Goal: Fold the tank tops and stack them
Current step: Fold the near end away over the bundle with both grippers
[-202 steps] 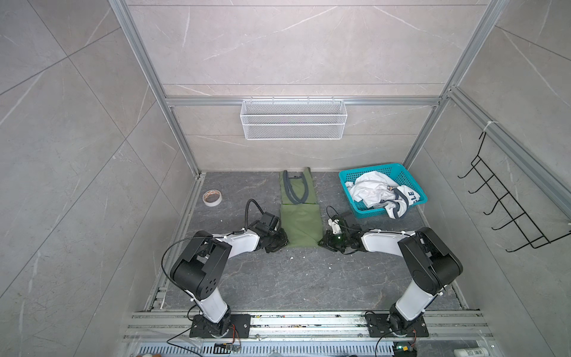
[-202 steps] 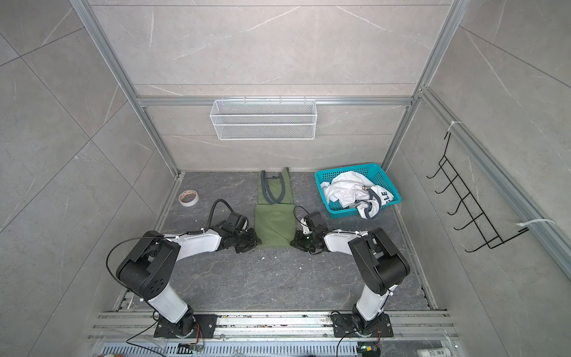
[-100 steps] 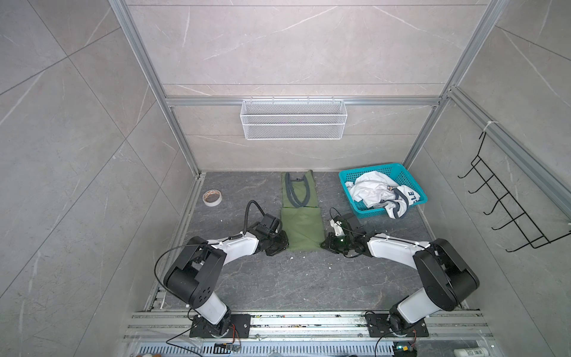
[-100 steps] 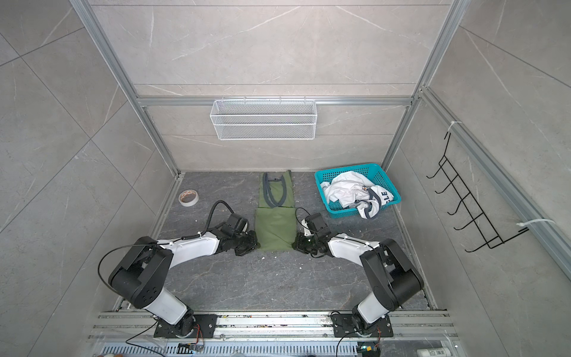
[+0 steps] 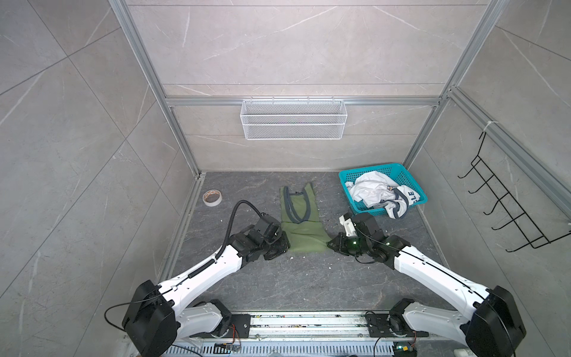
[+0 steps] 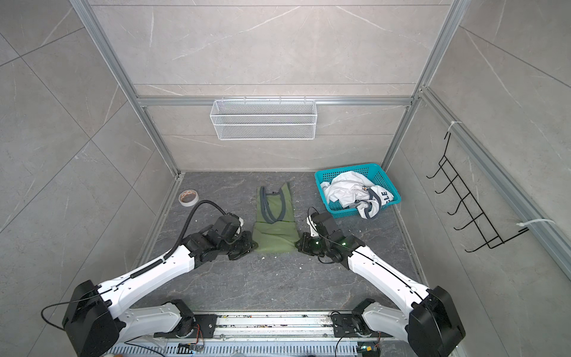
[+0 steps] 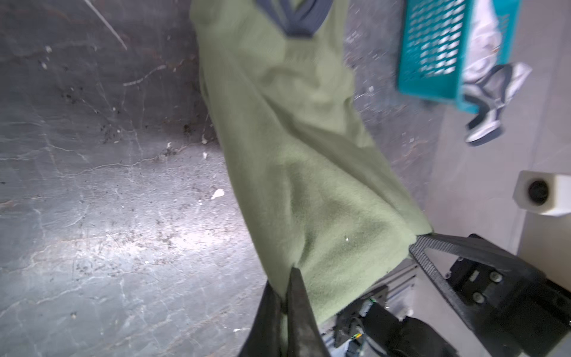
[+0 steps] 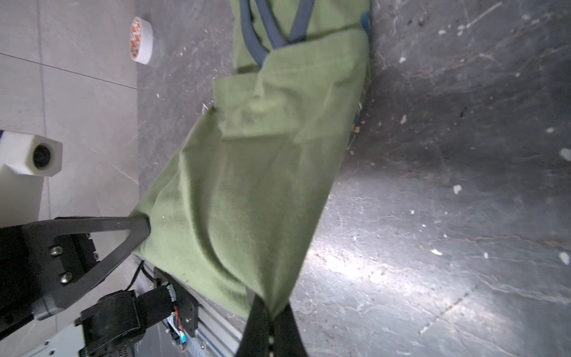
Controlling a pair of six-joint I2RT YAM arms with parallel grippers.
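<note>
I should keep folding the hem over with both grippers until it covers the grey straps (image 5: 289, 206), as both grippers hold the hem stretched straight (image 5: 308, 250) by its corners.
The olive green tank top (image 5: 304, 228) (image 6: 275, 230) lies lengthwise on the dark floor, folded narrow, with its grey straps toward the back wall. My left gripper (image 5: 285, 244) (image 7: 287, 278) is shut on the near left hem corner. My right gripper (image 5: 329, 242) (image 8: 272, 309) is shut on the near right hem corner. In both wrist views the hem hangs stretched between the two grippers, a little off the floor. The white tank top (image 5: 374, 191) (image 6: 349, 190) lies crumpled in the teal basket (image 5: 370, 171), one part hanging over its near rim.
A roll of tape (image 5: 212, 197) (image 8: 142, 40) sits on the floor at the back left. A white wire shelf (image 5: 293, 119) hangs on the back wall. A black hook rack (image 5: 509, 201) is on the right wall. Small white crumbs dot the floor.
Both grippers have closed on the hem corners of the olive top. Both arms have drawn their elbows toward the front and their grippers have risen higher.
</note>
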